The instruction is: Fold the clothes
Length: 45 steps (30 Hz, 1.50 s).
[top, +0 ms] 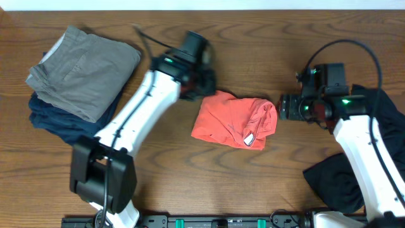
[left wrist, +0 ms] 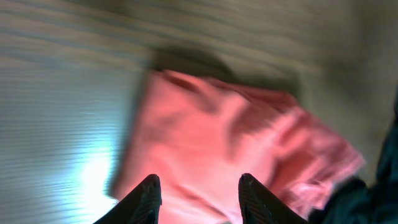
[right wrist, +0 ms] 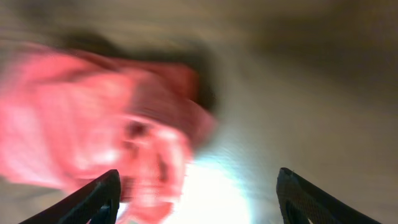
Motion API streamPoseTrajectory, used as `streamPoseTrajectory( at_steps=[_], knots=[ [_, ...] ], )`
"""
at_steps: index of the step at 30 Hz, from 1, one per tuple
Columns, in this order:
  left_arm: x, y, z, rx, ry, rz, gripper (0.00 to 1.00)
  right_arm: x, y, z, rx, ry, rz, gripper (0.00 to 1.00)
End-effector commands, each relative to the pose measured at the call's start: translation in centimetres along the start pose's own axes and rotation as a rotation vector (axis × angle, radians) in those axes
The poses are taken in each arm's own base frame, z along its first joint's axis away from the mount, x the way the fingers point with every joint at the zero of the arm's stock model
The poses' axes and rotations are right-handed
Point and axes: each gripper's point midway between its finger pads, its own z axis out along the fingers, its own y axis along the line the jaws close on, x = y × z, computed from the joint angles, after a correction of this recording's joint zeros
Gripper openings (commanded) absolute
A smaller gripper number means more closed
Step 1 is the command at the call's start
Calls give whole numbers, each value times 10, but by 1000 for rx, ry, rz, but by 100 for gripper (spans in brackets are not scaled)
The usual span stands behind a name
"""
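My left gripper should take the coral-red T-shirt by its near corner [top: 195, 133] while my right gripper helps turn it lengthwise, as it lies crosswise, its label end [top: 258, 125] rumpled.
The coral-red T-shirt [top: 233, 119] lies folded into a small bundle at the table's centre, its white neck label facing up. My left gripper [top: 201, 85] hovers at the shirt's far left corner. In the left wrist view its fingertips [left wrist: 200, 186] stand apart, with nothing between them and the shirt [left wrist: 217, 143] below. My right gripper [top: 286, 107] sits just off the shirt's right edge. Its jaws [right wrist: 199, 186] are wide open over bare wood, with the blurred shirt [right wrist: 93, 130] to their left.
A folded grey-khaki garment [top: 82, 73] rests on a navy one [top: 57, 120] at the far left. Black garments [top: 342, 183] lie in a heap at the right, under and beside the right arm.
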Motion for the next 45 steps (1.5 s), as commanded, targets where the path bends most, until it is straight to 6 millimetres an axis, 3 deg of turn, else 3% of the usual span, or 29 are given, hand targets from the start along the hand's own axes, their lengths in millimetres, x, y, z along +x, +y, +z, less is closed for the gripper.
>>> streamPoseTrajectory(
  at_steps=[1,4,9,12,16,18,22,25,29,33,41,45],
  knots=[
    [-1,21,-1,-40,14,-16,42,7,55,-10,-303,32,-104,77],
    [14,40,8,-79,72,-50,42,29,79,-7,-427,115,-134,74],
    [45,54,26,-120,156,-57,42,74,87,21,-411,263,-165,74],
    [61,57,37,-134,188,-42,42,97,83,43,-366,328,-173,72],
    [73,54,50,-126,193,-7,42,113,57,75,-201,353,-148,70],
    [74,50,58,-112,173,18,42,112,44,89,-126,330,-119,65],
    [79,54,71,-124,154,45,42,109,33,98,-70,308,-91,24],
    [87,61,74,-137,174,39,42,112,20,97,-14,322,-82,16],
    [99,71,78,-156,203,31,40,114,-17,92,183,325,-28,18],
    [109,79,81,-175,228,8,36,99,-40,91,287,262,-21,31],
    [130,76,84,-183,275,34,35,50,-36,100,264,58,-28,33],
    [146,75,82,-210,325,52,22,40,-40,99,290,21,-51,41]
  ],
)
